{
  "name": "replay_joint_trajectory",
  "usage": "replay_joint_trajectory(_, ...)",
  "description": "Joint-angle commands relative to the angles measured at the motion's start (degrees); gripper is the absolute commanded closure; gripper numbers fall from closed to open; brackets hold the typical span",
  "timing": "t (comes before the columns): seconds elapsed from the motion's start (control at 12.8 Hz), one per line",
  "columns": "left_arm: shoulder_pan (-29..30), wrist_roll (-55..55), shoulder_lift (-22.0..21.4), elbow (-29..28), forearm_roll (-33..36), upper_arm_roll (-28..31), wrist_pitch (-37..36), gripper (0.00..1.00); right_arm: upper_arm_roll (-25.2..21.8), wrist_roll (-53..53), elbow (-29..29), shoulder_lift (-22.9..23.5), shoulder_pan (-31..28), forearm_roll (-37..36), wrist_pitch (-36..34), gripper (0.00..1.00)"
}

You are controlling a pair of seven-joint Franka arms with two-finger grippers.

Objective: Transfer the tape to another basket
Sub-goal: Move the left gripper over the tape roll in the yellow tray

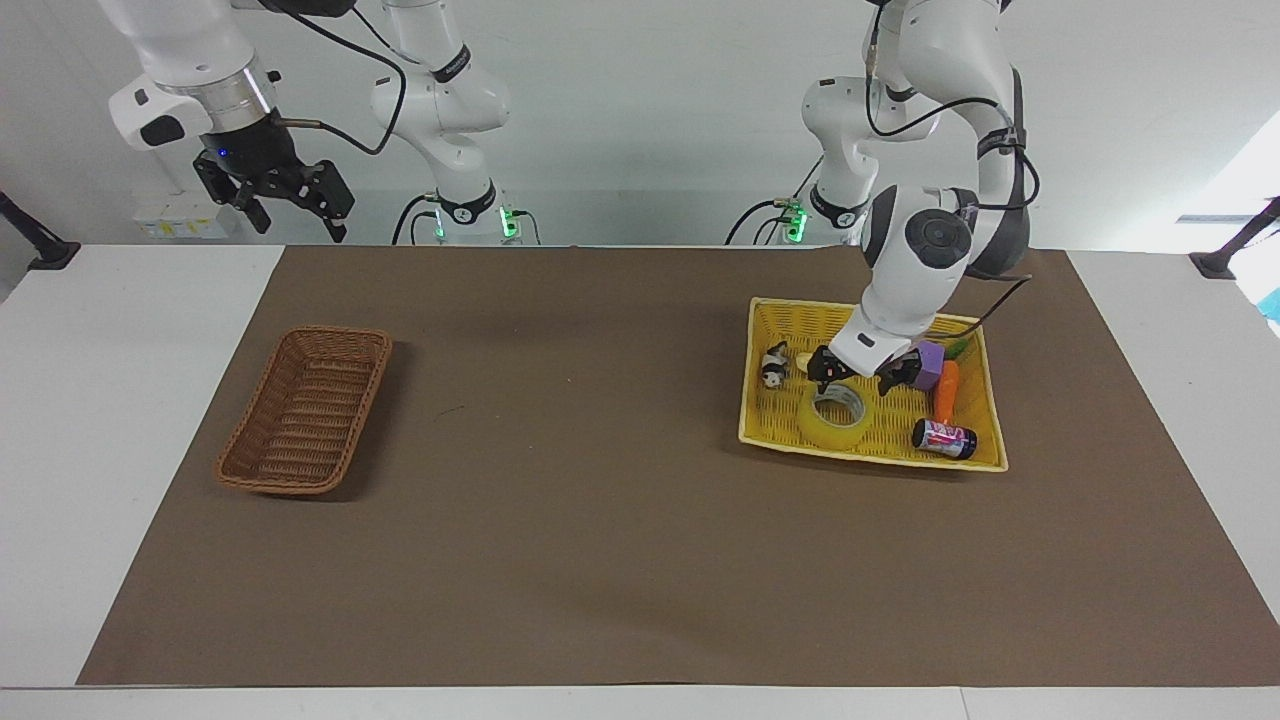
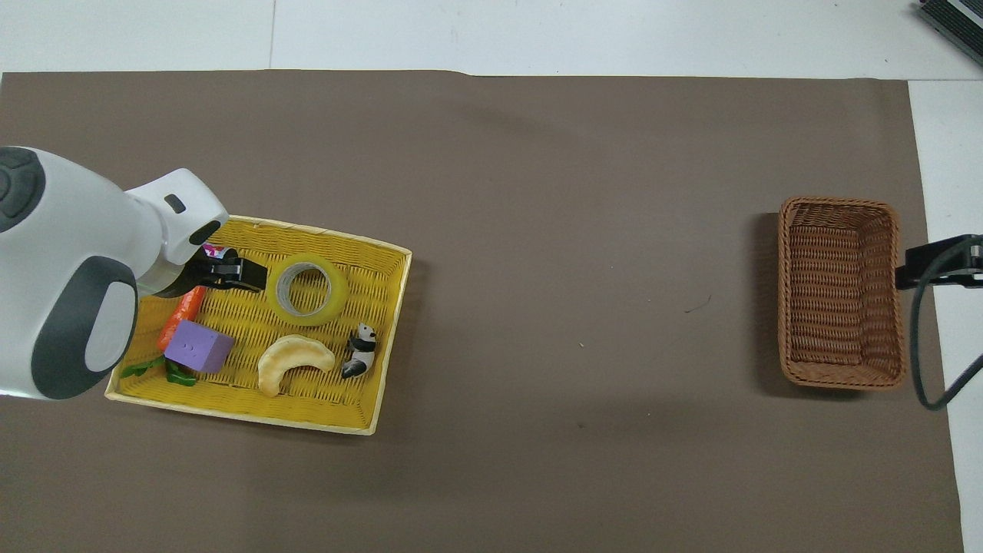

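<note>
The tape's rim (image 2: 283, 309) is clear of the banana and the tape's hole is open, so my left gripper keeps going down and closes across the tape's rim.
The tape (image 1: 835, 416) lies flat in the yellow basket (image 1: 760, 312), on the side farther from the robots; it also shows in the overhead view (image 2: 309, 289). My left gripper (image 1: 865, 375) is open and empty, low over the yellow basket, just above the tape's robot-side edge; overhead the left gripper (image 2: 242, 275) shows beside the tape. The dark brown wicker basket (image 1: 305, 410) is empty at the right arm's end and also shows in the overhead view (image 2: 839, 292). My right gripper (image 1: 290, 200) is open and waits high in the air near that end.
The yellow basket (image 2: 246, 411) also holds a purple block (image 2: 198, 347), a carrot (image 2: 182, 315), a pale banana (image 2: 293, 359), a panda figure (image 2: 359, 350) and a small can (image 1: 943, 438). A brown mat (image 1: 600, 560) covers the table between the baskets.
</note>
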Motion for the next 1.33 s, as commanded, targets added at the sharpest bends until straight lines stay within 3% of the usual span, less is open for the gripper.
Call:
replay_joint_trajectory(0.0,-1.0,0.1,-0.9,-4.0,-0.3,0.9,4.0,0.00,0.0,-1.6,-1.4,-0.9,-0.6,0.5,1.3,0.00)
replay_joint_trajectory(0.55,3.2,6.5,-3.5,-10.3,-3.1,0.9,7.8,0.00,-0.1,-1.6,-1.4,-0.9,-0.6,0.5,1.3,0.00)
replay_joint_trajectory(0.7,2.6,5.6,-2.5,-10.9,-3.2,0.9,8.9,0.00,-0.1,-1.6,-1.4,-0.9,-0.7,0.5,1.3,0.00)
replay_joint_trajectory(0.78,2.7,5.3,-2.1,-11.3,-3.2,0.9,10.0,0.15,-0.1,-1.6,-1.4,-0.9,-0.7,0.5,1.3,0.00)
replay_joint_trajectory(0.86,2.7,5.3,-2.2,-11.4,-3.2,0.9,9.9,0.64,-0.1,-1.6,-1.4,-0.9,-0.6,0.5,1.4,0.00)
replay_joint_trajectory(0.94,2.8,5.4,-2.1,-11.3,-3.2,0.9,9.6,0.94,-0.1,-1.6,-1.4,-0.9,-0.6,0.5,1.4,0.00)
replay_joint_trajectory(1.02,2.7,5.2,-2.0,-10.9,-3.2,0.9,9.5,1.00,-0.1,-1.6,-1.5,-0.9,-0.6,0.5,1.3,0.00)
replay_joint_trajectory(1.25,2.7,5.3,-1.3,-6.8,-3.2,0.9,3.5,1.00,-0.1,-1.6,-2.1,-1.4,-0.7,0.5,1.4,0.00)
